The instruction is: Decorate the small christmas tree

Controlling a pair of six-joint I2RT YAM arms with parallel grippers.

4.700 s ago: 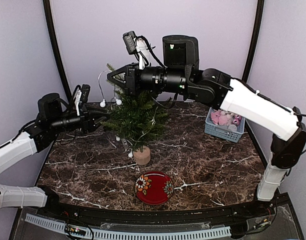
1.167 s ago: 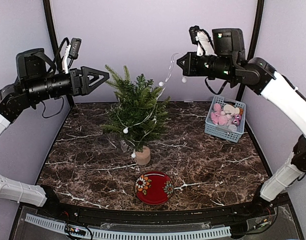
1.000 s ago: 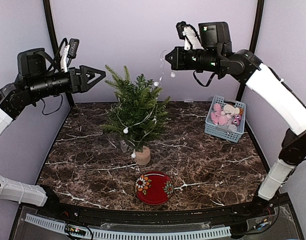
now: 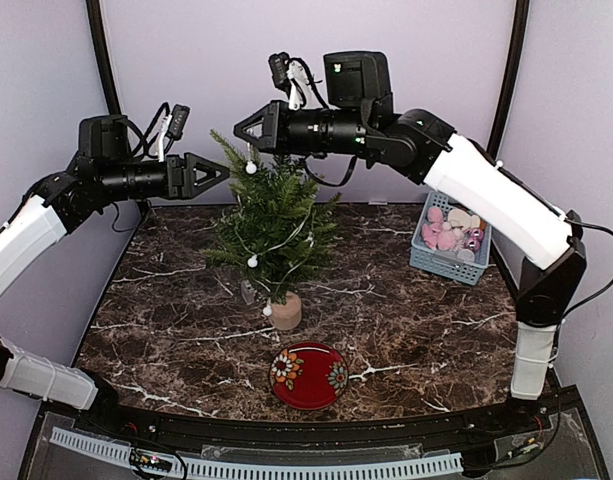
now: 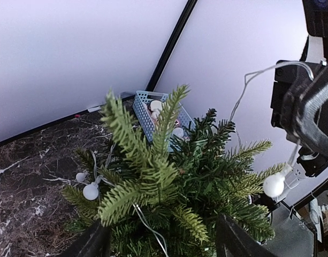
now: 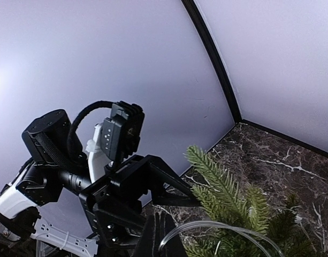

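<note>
Next, my right gripper should open briefly and close again before I take the string's end with my left gripper, because the string with its bulb still hangs from my right gripper by the treetop.
The small christmas tree stands mid-table on its round wood stump, and its top fills the left wrist view. A light string with white bulbs is draped over it. My right gripper hovers just above and left of the treetop, shut on the string's clear wire; one bulb dangles below it. My left gripper is open at the tree's upper left, its fingers straddling the top branches without holding anything. The two grippers face each other closely.
A blue basket of pink and white ornaments sits at the right rear, also visible past the tree. A red flowered plate lies in front of the stump. Walls and black corner posts close in behind.
My right arm has swung left from the tree's right side to above its top, carrying the light string. My left gripper has come down and right to the treetop, its jaws slightly narrower.
</note>
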